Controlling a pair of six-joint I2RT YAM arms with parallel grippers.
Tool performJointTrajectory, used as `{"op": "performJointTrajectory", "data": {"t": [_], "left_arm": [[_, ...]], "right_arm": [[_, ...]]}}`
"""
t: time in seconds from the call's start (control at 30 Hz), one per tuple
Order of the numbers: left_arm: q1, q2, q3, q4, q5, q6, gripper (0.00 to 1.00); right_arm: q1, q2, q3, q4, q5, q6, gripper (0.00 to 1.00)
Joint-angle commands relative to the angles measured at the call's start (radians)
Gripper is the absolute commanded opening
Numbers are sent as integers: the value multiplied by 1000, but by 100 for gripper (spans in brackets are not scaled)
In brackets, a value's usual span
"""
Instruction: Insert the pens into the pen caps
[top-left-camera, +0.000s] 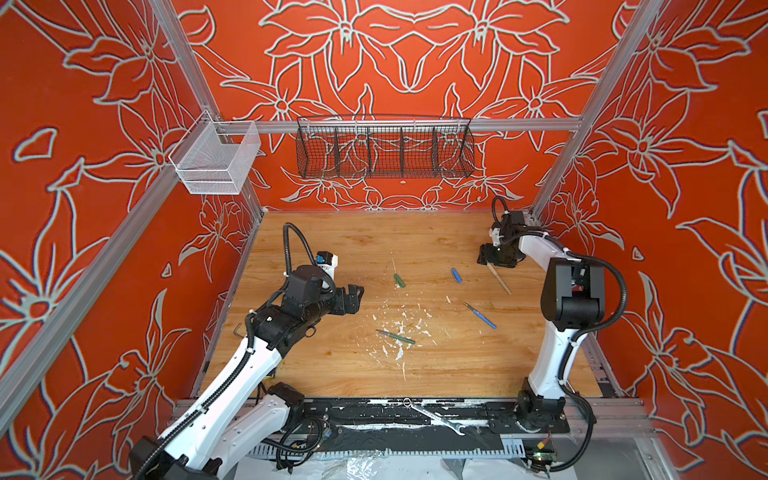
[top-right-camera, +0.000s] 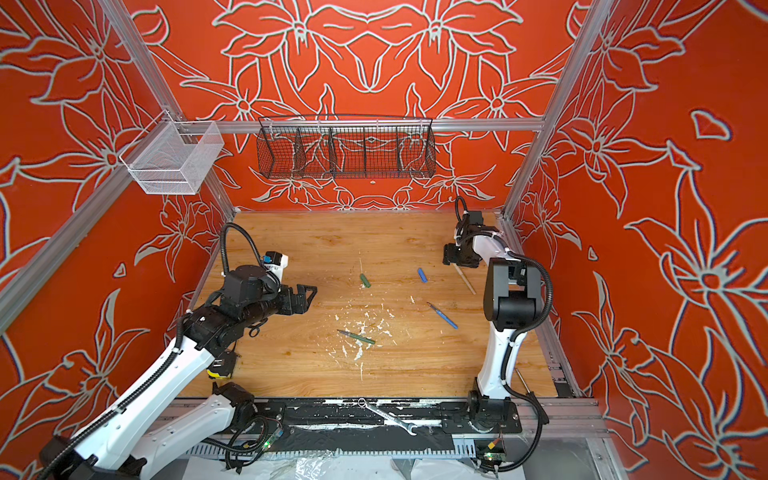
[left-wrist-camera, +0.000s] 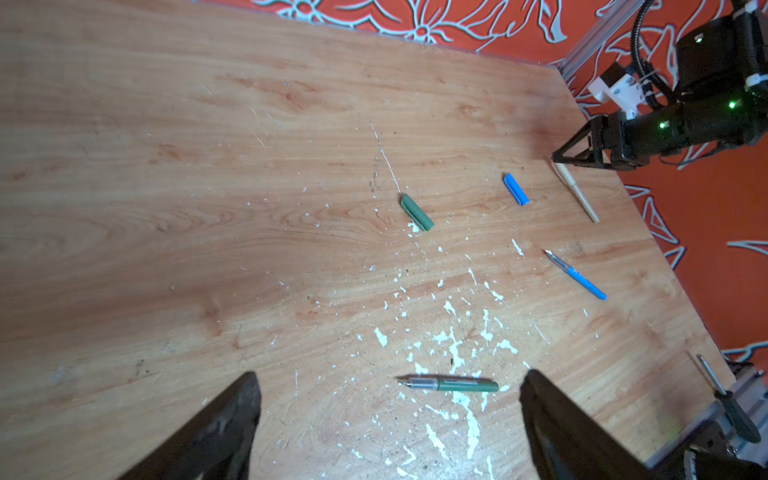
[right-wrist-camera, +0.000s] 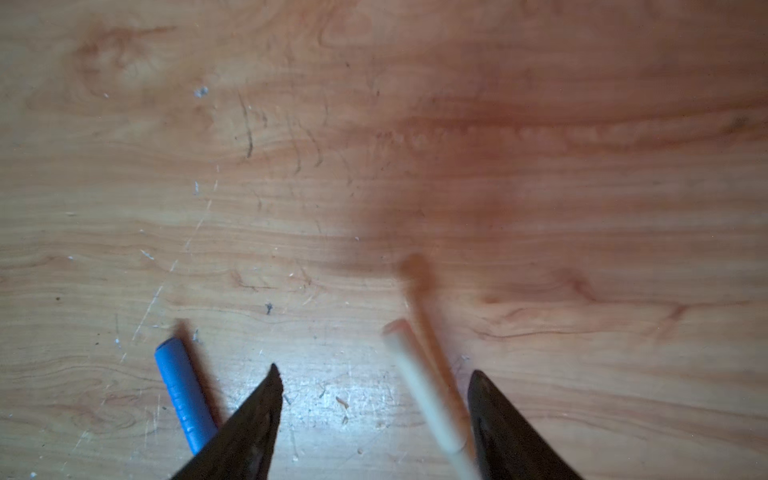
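Observation:
The green pen's nib (top-left-camera: 380, 331) faces my left gripper, so my right gripper should first turn the pen by its rear end (top-left-camera: 411, 342), and then my left gripper should take it.
My right gripper (top-left-camera: 485, 261) stands open low over the table's far right. The beige pen (right-wrist-camera: 419, 386) lies blurred between its fingers, gripped by neither. Its thicker far end looks like the beige cap (left-wrist-camera: 565, 174) fitted on. The blue cap (top-left-camera: 456, 275) lies just left of that gripper and the green cap (top-left-camera: 400, 280) further left. Nearer the front lie the uncapped blue pen (top-left-camera: 480, 315) and green pen (top-left-camera: 395, 336). My left gripper (top-left-camera: 358, 293) hovers open at mid-left, empty, with the green pen (left-wrist-camera: 453, 383) ahead of its fingers.
White paint flecks (top-left-camera: 399, 328) cover the middle of the wooden table (top-left-camera: 332, 365). A silver wrench (top-left-camera: 434, 417) lies on the front black rail, a hex key (top-left-camera: 237, 330) at the left edge, a screwdriver (top-right-camera: 521, 380) at the front right. Two wire baskets (top-left-camera: 384, 151) hang, one on the back rail and one on the left rail.

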Motion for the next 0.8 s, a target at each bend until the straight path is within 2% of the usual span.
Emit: {"op": "performJointTrajectory", "data": {"t": [0.0,0.1,0.23,0.4,0.5,0.57,0.67,0.77], "left_arm": [[4,36,-16,44,53,-10,97],[3,45,-19,56,68,6,97],[3,18,-39,72,30,1,97],[3,-41,-29,34,-95,-51,97],[3,-115,-34,0,-218,-116,97],[3,-170,-50,0,-263,-141,97],[6,-210,-64,27,-237,-118,97],[5,-175,-12,-29,-235,-99,97]], "right_arm": [[-5,11,13,7,-29,21,71],[-3,25,29,-1,-2,32,71],[1,-27,-6,56,-17,48,70],[63,-175,-56,19,-24,50,70],[155,-338,-185,41,-69,75,71],[237,-447,-304,53,-76,108,72],[387,-590,-463,91,-171,166,72],[564,-689,-595,149,-209,230,73]]}}
